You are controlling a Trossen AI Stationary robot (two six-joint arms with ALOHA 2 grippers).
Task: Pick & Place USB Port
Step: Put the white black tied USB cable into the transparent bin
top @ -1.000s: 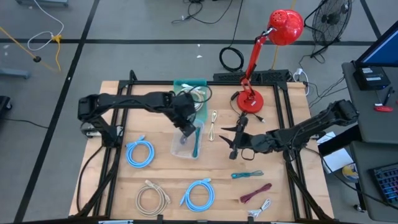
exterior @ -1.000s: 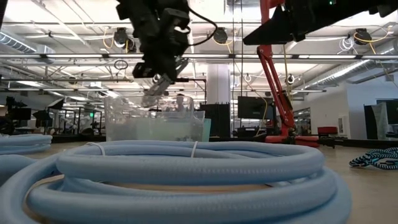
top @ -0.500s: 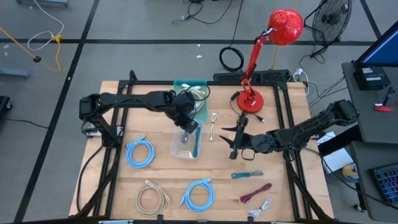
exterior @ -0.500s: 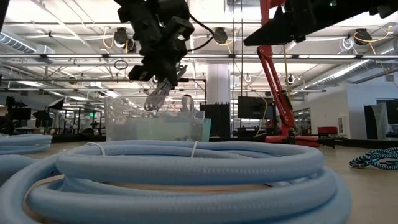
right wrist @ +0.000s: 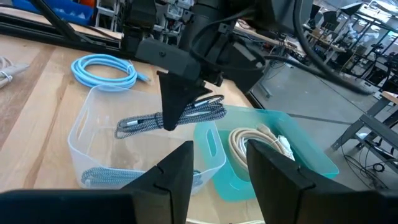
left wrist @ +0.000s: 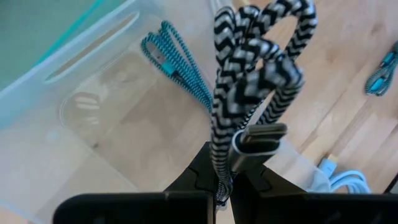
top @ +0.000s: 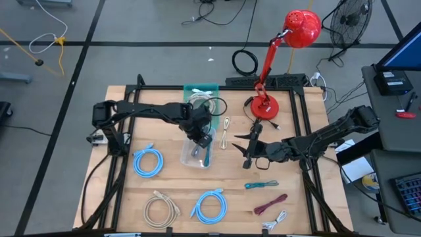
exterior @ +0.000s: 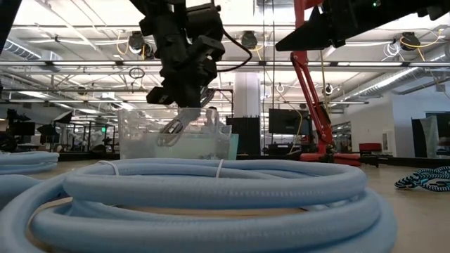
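The black-and-white cable (exterior: 173,126) slants from my left gripper into the clear bin. Next, I put it down, then use closed fingers to push it alongside the teal cable (top: 208,157).
A black-and-white braided USB cable (left wrist: 255,68), folded into a short bundle, is in my left gripper (left wrist: 225,163), which is shut on it. That gripper (top: 200,139) hangs over the clear plastic bin (top: 189,158) near the table's middle. In the low view the cable (exterior: 171,131) sits lower than the bin's rim (exterior: 140,112). A teal braided cable (left wrist: 177,62) lies on the bin's floor. My right gripper (top: 248,149) waits open to the right of the bin, above the table. My left gripper pinches the cable bundle near its middle (right wrist: 186,116) between the two fingers, which lie across it. The fingers (exterior: 188,112) come from above, slanting down. The silver plug (left wrist: 258,138) sits just beyond the fingertips. The bundle is lifted clear and sticks out to both sides.
A teal bin (top: 195,89) with a cream cable stands just beyond the clear bin. Blue coils (top: 148,162) (top: 210,205) and a beige coil (top: 161,208) lie toward the near edge. A red lamp (top: 266,105) stands far right. Small cables (top: 262,185) (top: 271,204) lie near right.
My left gripper has moved down toward the clear bin and slightly toward the table's right, staying shut on the cable. The bundle, above the bin's rim a second ago, now hangs lower than the rim in the low view.
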